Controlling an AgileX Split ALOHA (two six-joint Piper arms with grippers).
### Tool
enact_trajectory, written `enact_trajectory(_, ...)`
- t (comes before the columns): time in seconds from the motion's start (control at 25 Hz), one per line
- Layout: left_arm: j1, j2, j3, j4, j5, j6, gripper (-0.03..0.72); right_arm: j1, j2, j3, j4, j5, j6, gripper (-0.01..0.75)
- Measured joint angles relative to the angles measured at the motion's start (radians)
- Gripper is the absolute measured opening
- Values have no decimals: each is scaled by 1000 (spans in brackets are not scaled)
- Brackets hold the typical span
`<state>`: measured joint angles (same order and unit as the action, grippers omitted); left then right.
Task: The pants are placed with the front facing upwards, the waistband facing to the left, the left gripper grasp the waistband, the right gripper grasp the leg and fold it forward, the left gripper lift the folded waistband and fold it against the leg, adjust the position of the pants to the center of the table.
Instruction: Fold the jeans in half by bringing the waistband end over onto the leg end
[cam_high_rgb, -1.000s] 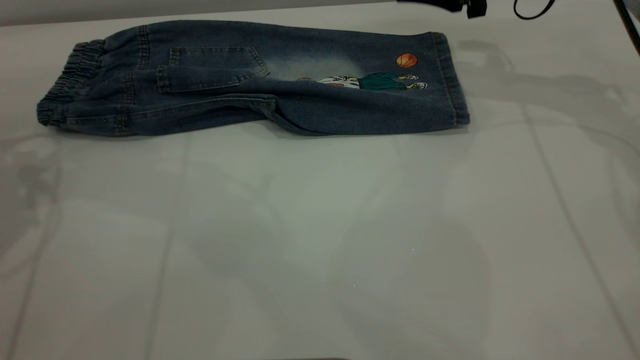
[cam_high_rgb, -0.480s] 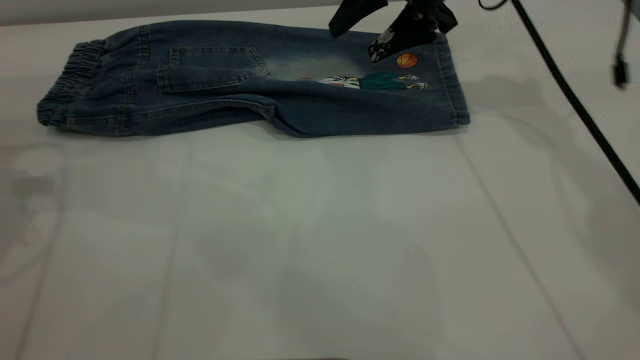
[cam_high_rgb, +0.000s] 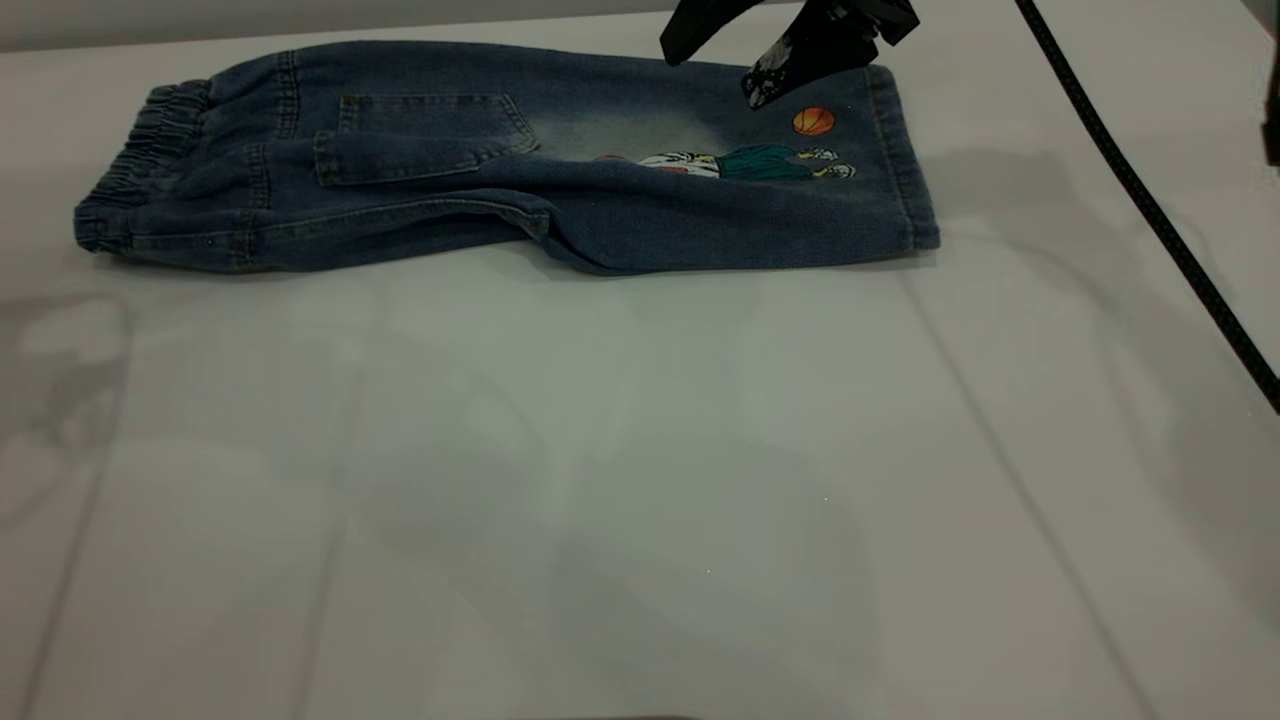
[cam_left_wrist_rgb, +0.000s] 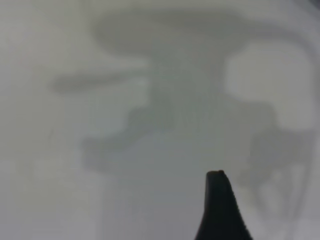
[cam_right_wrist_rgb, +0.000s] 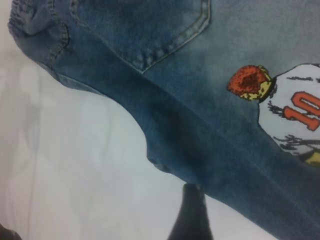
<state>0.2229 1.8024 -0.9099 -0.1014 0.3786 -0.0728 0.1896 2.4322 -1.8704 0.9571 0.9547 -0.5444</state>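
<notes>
The pocket's tip (cam_high_rgb: 530, 137) is halfway between the waistband and the hem of the pants (cam_high_rgb: 504, 162). The pants will crease there, and their waistband will reach their hem, when I fold them.
The pants (cam_high_rgb: 500, 170) lie flat on the far part of the white table (cam_high_rgb: 640, 480), folded lengthwise with the rear pocket and cartoon print facing up. The gathered waistband (cam_high_rgb: 130, 160) points left and the leg (cam_high_rgb: 780, 210) with its hem cuff points right. My right gripper (cam_high_rgb: 710, 78) hovers open just above the leg's far edge, near the orange ball print. In the right wrist view one of its fingertips (cam_right_wrist_rgb: 192, 200) shows over the denim's (cam_right_wrist_rgb: 200, 100) edge. My left gripper is outside the exterior view. One of its fingertips (cam_left_wrist_rgb: 216, 185) shows over bare table, with nothing beside it.
A black cable (cam_high_rgb: 1150, 220) runs diagonally down the right side of the table from the right arm. Wide bare tabletop lies in front of the pants, and arm shadows fall across it.
My right gripper has come in from the top right edge to hang over the leg near the hem, lower than before. The pants have not moved.
</notes>
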Motion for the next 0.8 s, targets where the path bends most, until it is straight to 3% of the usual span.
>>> enact_trajectory(0.28, 126, 99, -111, -613, 107, 552, 415, 0, 0, 0, 0, 0, 1, 506)
enact_trajectory(0.4, 164, 151, -130, -848, 102, 779, 415, 0, 0, 0, 0, -4, 1, 506)
enact_trajectory(0.52, 189, 196, -131, -970, 80, 872, 431, 0, 0, 0, 0, -9, 1, 506)
enact_trajectory(0.8, 189, 278, -136, -1110, 90, 910, 564, 0, 0, 0, 1, -9, 0, 506)
